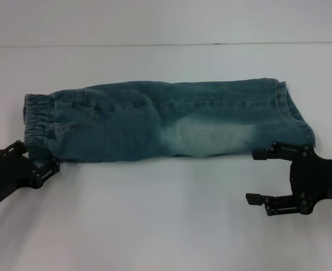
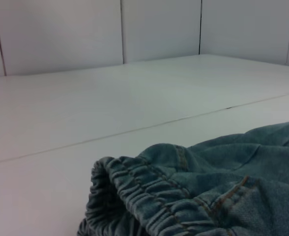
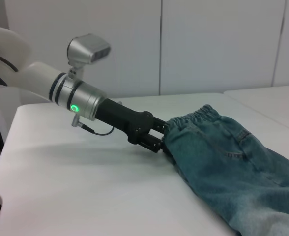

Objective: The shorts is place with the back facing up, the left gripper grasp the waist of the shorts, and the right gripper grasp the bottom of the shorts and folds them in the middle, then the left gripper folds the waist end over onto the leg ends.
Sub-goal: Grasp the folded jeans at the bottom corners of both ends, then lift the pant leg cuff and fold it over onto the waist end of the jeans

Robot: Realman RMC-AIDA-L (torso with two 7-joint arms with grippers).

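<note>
I expect the waist to land crooked and bunched up over the leg ends when I fold it, because my left gripper is about to pinch only the waist's near corner (image 1: 40,155).
The blue denim trousers (image 1: 166,121) lie folded lengthwise across the white table (image 1: 154,226), with a back pocket showing. The elastic waist (image 1: 33,116) is at the left and the leg ends (image 1: 296,113) are at the right. My left gripper (image 1: 40,157) sits at the near corner of the waist, open around it. The right wrist view shows that left gripper (image 3: 161,136) open at the waist (image 3: 198,117) edge. In the left wrist view the waistband (image 2: 134,196) is bunched and slightly raised. My right gripper (image 1: 259,175) is open, just in front of the leg ends, holding nothing.
The white table stretches bare in front of the trousers and behind them up to a seam line (image 1: 166,44). White wall panels (image 3: 208,44) stand beyond the table. The left arm (image 3: 80,96) with its green light reaches in low over the table.
</note>
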